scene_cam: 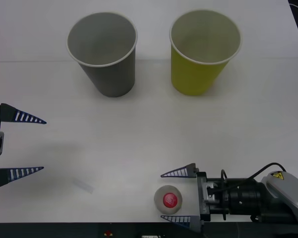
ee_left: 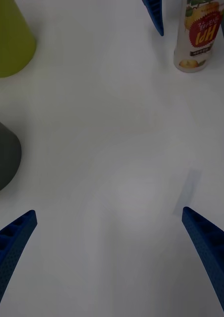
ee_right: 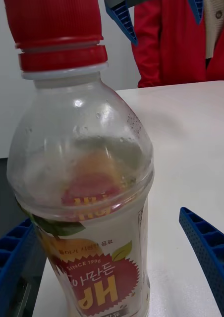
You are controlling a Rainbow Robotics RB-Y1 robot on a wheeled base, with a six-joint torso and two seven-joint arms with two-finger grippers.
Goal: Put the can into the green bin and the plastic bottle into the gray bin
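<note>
The clear shoulder [ee_right: 80,140] has droplets on it and the label's back can be seen through it, so I should expect an empty plastic bottle [scene_cam: 168,200] when I pick it up.
The plastic bottle [scene_cam: 168,200] stands upright near the table's front edge, clear, with a red cap and a white, yellow and red label. My right gripper [scene_cam: 162,196] is open, with one finger on each side of the bottle and a gap to both. The right wrist view has the bottle [ee_right: 82,163] close up between those fingers [ee_right: 211,247]. The gray bin [scene_cam: 103,52] stands at the back left and the green bin [scene_cam: 203,52] at the back right, both upright and with nothing inside. My left gripper [scene_cam: 43,145] hangs open at the left edge. The can is out of view.
A small pale strip [scene_cam: 83,185] lies flat on the white table [scene_cam: 139,129] between the two grippers. The table's front edge [scene_cam: 114,223] runs just in front of the bottle. The left wrist view takes in the bottle [ee_left: 198,34] and both bins [ee_left: 8,39].
</note>
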